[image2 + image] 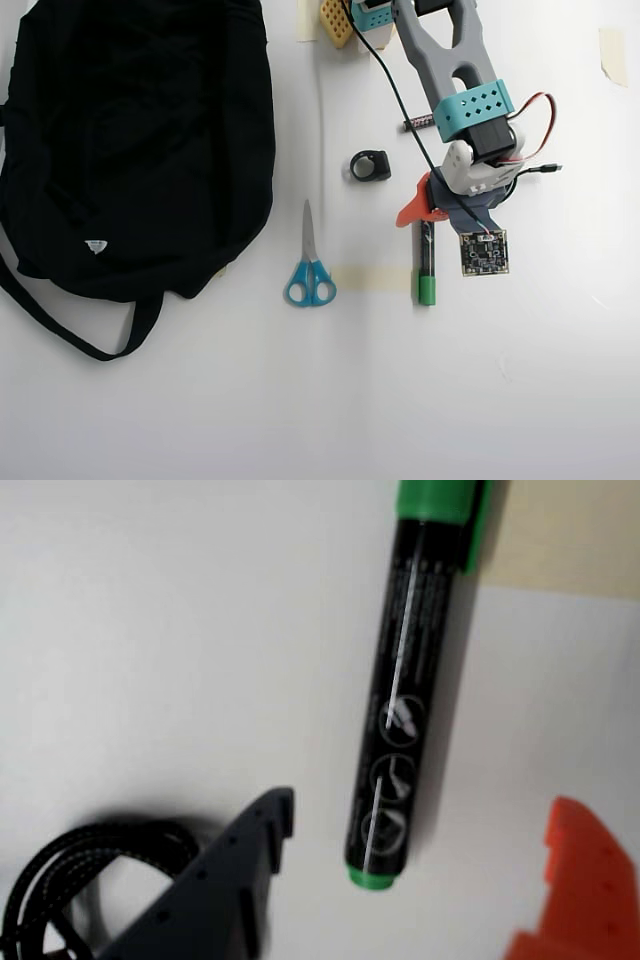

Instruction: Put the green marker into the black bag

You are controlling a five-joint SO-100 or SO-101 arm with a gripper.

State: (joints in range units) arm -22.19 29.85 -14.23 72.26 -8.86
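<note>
The marker's body is round and its clip points sideways [477, 532]. When I pick up the green marker [402, 685], it will roll slightly and the clip will turn upward.
The green marker [400, 700] lies flat on the white table, its black barrel with white writing running up the wrist view and its small green end nearest me. My gripper [425, 810] is open, with the dark finger [245, 865] and the orange finger [580, 880] on either side of that end. In the overhead view the marker [427, 268] sticks out from under the gripper [437, 213], green cap toward the bottom. The black bag [130, 140] lies far left, well apart from the marker.
A coiled black cable [90, 880] lies just beside the dark finger. Blue-handled scissors [310, 265] lie between bag and marker. A small black ring-shaped object [369, 165] sits above them. A strip of tan tape [365, 278] is stuck beside the marker.
</note>
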